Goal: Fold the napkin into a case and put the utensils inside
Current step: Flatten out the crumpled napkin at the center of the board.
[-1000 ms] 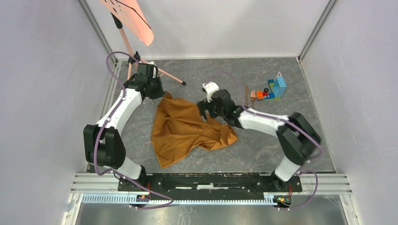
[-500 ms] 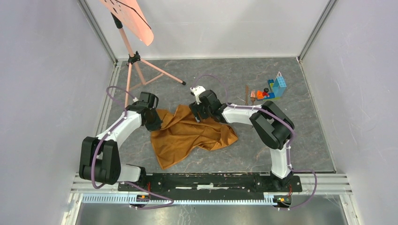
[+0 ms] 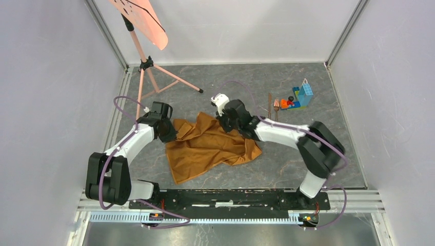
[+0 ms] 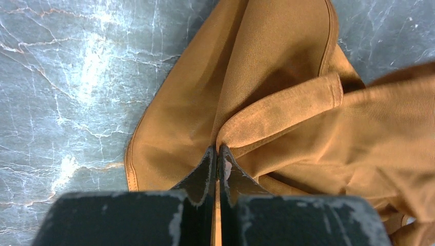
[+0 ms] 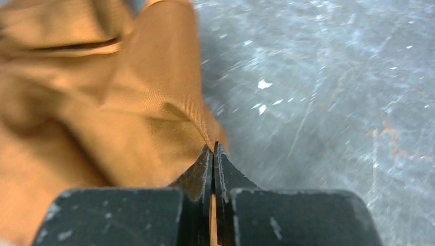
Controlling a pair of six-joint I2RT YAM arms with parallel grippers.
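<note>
Next, my right gripper opens, because it pinches a fold short of the napkin's far corner and the napkin lies bunched. It should then take the napkin by that corner.
The orange-brown napkin lies crumpled mid-table. My left gripper is shut on the cloth at its left corner; the wrist view shows a fold of the napkin pinched between the closed fingertips of the left gripper. My right gripper is shut on the napkin's far edge; in its wrist view orange cloth runs into the closed tips of the right gripper. The utensils lie far right: a thin knife-like stick and a small fork, side by side on the table.
A pile of colourful toy bricks sits just right of the fork. A salmon-pink sheet on a tripod stand stands at the far left, its legs reaching toward the napkin. Grey walls close in the marbled table.
The right gripper went from open to shut on the napkin's far edge. The left arm carried its corner from far back toward the near left; the cloth shifted and bunched into folds.
</note>
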